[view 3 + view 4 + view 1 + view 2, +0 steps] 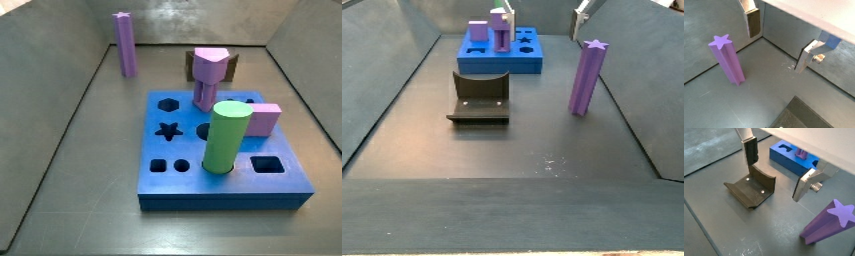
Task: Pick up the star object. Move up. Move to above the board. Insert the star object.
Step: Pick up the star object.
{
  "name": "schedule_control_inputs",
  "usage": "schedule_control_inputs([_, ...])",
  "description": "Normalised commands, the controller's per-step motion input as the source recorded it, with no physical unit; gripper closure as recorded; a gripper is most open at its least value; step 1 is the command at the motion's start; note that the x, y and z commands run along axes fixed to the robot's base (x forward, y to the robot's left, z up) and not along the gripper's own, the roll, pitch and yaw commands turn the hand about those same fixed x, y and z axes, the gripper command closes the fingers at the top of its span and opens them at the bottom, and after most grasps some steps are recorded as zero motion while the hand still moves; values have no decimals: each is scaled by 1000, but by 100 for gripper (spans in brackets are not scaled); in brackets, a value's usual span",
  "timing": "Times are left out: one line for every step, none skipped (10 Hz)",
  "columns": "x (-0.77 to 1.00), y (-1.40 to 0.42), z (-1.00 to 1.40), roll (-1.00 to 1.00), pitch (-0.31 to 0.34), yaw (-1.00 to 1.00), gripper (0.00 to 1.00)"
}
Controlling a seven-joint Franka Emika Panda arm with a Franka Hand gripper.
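My gripper will lower the star object [126, 45], and it will go only partway into the star hole [168, 131] because it stands far taller than the blue board.
The star object [727, 60] is a tall slender purple post with a star top. It stands upright on the grey floor, away from the board [221, 195], and shows in both side views [126, 45] [585, 78]. My gripper [781, 42] hangs open above the floor with nothing between its fingers [751, 153]. In both wrist views the star object [831, 223] stands off to one side of the gripper [777, 170], outside the jaws. The blue board [784, 160] lies beyond the fingers. Two silver fingers show at the edge of a side view.
The dark fixture [751, 190] [480, 97] stands on the floor close under the gripper. A wider purple hexagonal post [210, 80], a green cylinder [227, 135] and a pink block [263, 118] sit in the board. Grey walls enclose the floor.
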Motion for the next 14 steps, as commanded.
schedule_control_inputs([-663, 37, -77, 36, 0, -106, 0])
schedule_control_inputs([-889, 177, 0, 0, -34, -97, 0])
schedule_control_inputs([-1000, 126, 74, -6, -77, -94, 0])
schedule_control_inputs([-1000, 40, 220, -29, -130, -54, 0])
schedule_control_inputs([-1000, -29, 37, -56, -224, 0, 0])
schedule_control_inputs([-1000, -266, -103, -3, -221, 0, 0])
schedule_control_inputs([-1000, -257, -114, 0, -140, 94, 0])
schedule_control_inputs([-1000, -234, -60, 0, -124, 109, 0])
schedule_control_inputs([-977, -311, 0, 0, -173, 71, 0])
schedule_control_inputs([-826, -289, -154, 10, -166, 40, 0])
schedule_control_inputs([-451, -326, -366, 120, -124, 306, 0])
schedule_control_inputs([-9, -186, -423, 136, -20, 591, 0])
schedule_control_inputs([-80, -103, -540, 221, 0, 609, 0])
schedule_control_inputs([-134, -189, -443, 166, 0, 469, 0])
